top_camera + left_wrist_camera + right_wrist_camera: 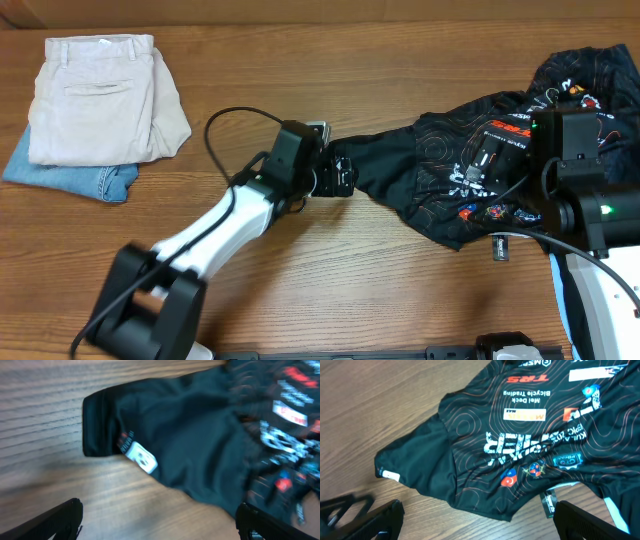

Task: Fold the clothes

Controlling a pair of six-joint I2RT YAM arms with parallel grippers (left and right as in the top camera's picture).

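Note:
The black shirt (pixel 468 158) is lying crumpled under the right gripper's arm, so the robot's left gripper should first grip the black sleeve (pixel 374 160) and pull the shirt toward the middle of the table.
The clothes are one black shirt (pixel 470 165) with orange contour lines and sponsor logos, lying crumpled on the right half of the wooden table. One plain black sleeve (pixel 150 425) stretches left toward the table's middle. My left gripper (pixel 160 522) hovers open over that sleeve's end. My right gripper (pixel 477 520) stands open over the shirt's near hem (pixel 510 510), holding nothing. The white lettering (pixel 530 442) shows upside down in the right wrist view.
Folded beige trousers (pixel 95 95) lie on blue jeans (pixel 70 178) at the far left corner. A care label (pixel 500 247) sticks out from the shirt's near edge. The left arm (pixel 220 235) crosses the table's front middle.

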